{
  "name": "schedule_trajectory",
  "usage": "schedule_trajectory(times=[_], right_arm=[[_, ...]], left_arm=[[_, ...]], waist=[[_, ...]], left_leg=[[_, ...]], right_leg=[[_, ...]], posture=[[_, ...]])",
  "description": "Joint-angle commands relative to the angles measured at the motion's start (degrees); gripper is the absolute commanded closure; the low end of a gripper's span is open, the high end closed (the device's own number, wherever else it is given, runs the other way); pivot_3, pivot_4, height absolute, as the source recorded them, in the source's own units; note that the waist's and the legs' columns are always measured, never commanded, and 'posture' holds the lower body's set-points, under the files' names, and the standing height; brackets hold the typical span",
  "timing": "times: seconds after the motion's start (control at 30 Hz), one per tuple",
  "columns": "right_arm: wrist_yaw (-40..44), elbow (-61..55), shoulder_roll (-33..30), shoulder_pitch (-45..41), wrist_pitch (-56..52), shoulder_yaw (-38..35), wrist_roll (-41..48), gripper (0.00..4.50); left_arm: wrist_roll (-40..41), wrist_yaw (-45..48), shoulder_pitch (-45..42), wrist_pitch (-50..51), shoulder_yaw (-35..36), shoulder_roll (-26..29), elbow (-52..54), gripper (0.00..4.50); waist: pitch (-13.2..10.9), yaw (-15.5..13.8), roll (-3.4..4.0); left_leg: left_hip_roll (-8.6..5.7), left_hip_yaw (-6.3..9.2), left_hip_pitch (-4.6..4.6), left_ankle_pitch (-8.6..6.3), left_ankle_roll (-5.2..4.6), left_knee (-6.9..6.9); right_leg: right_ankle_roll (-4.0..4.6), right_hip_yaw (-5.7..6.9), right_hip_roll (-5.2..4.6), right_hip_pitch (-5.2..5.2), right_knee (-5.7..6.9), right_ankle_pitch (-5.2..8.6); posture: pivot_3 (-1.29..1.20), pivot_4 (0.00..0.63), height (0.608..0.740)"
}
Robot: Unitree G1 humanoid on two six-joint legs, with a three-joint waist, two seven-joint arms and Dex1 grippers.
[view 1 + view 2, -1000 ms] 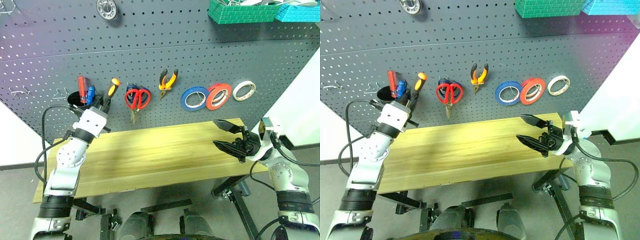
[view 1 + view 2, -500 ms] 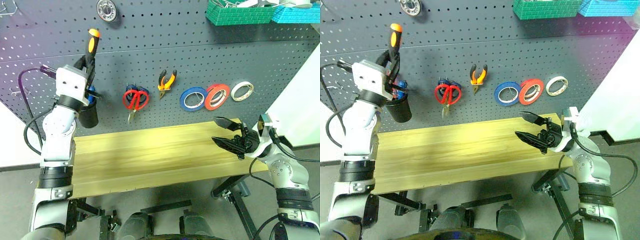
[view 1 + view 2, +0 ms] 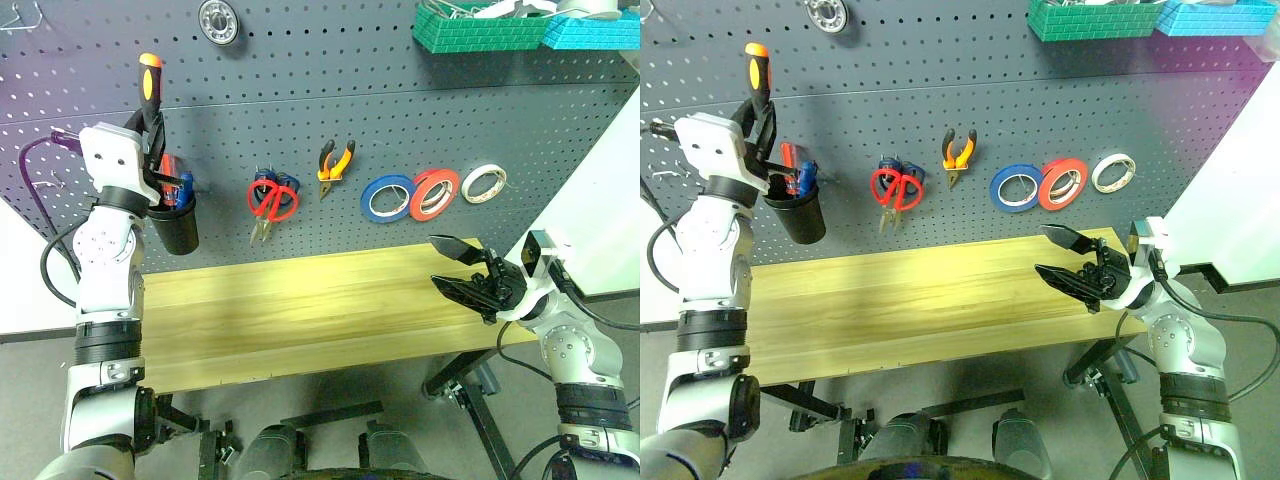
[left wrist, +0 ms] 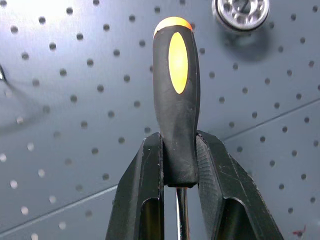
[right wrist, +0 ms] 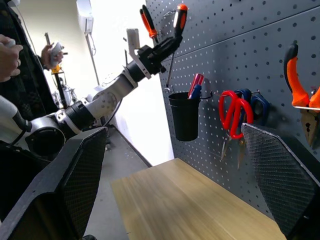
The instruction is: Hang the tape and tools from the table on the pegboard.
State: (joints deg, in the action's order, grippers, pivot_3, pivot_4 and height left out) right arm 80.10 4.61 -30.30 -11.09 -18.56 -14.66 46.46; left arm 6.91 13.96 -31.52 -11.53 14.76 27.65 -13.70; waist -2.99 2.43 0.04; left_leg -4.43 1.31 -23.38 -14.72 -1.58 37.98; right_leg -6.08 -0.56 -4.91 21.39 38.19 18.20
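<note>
The screwdriver's metal end [image 5: 168,86] is aimed down at the black cup's opening [image 3: 790,193], so I should keep lowering the screwdriver with my left gripper until its handle gets to that opening.
My left gripper [image 3: 150,128] is shut on the screwdriver [image 3: 149,82] at the base of its orange-and-black handle [image 4: 176,95]. It holds it upright against the pegboard [image 3: 300,110], with the shaft pointing down over a black cup [image 3: 176,226]. On the pegboard hang the red-handled scissors [image 3: 272,197], the pliers [image 3: 336,160] and the blue tape [image 3: 388,197]. My right gripper [image 3: 462,268] stands open and empty over the right end of the table [image 3: 300,310].
The black cup holds red and blue screwdrivers [image 3: 172,180]. A red-orange roll [image 3: 435,193] and a white roll [image 3: 486,182] hang right of the blue tape. Green [image 3: 480,27] and teal [image 3: 595,27] baskets hang at the top right. A person's hand [image 5: 10,55] appears far left.
My left arm has lifted the screwdriver up and to the left, from beside the black cup to above it. The right gripper has stayed where it was, open.
</note>
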Motion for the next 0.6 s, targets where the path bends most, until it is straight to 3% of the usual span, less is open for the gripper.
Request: schedule_trajectory(times=[0.03, 0.43, 0.6], right_arm=[[-0.1, -2.5, 0.2, -0.4, -0.4, -0.6, 1.3, 0.00], [-0.4, -3.8, 0.0, 0.4, -2.6, -2.0, 3.5, 0.00], [-1.2, -4.7, 1.0, 0.6, -5.9, -3.7, 8.5, 0.00]], left_arm=[[0.6, 0.6, -2.7, -3.6, 1.2, 0.9, -2.4, 3.97], [3.7, 1.7, -5.2, -7.3, 1.8, -0.5, -12.3, 3.97], [3.7, 1.8, -5.2, -8.5, 1.3, -0.9, -14.2, 3.97]], waist=[[0.0, 0.0, 0.00], [0.0, 0.1, -0.02], [0.0, 0.1, -0.02]], left_leg=[[0.00, 0.00, 0.00, 0.01, -0.01, 0.00], [0.00, 0.00, -0.01, -0.01, -0.04, 0.01], [0.00, 0.00, -0.01, -0.04, -0.03, 0.01]], right_leg=[[0.00, 0.00, 0.00, 0.00, 0.00, 0.00], [0.00, 0.00, -0.01, 0.01, 0.00, 0.00], [0.00, -0.01, -0.02, 0.01, -0.01, 0.00]], posture=[[-0.10, 0.000, 0.723], [-0.11, 0.016, 0.723], [-0.12, 0.020, 0.723]])
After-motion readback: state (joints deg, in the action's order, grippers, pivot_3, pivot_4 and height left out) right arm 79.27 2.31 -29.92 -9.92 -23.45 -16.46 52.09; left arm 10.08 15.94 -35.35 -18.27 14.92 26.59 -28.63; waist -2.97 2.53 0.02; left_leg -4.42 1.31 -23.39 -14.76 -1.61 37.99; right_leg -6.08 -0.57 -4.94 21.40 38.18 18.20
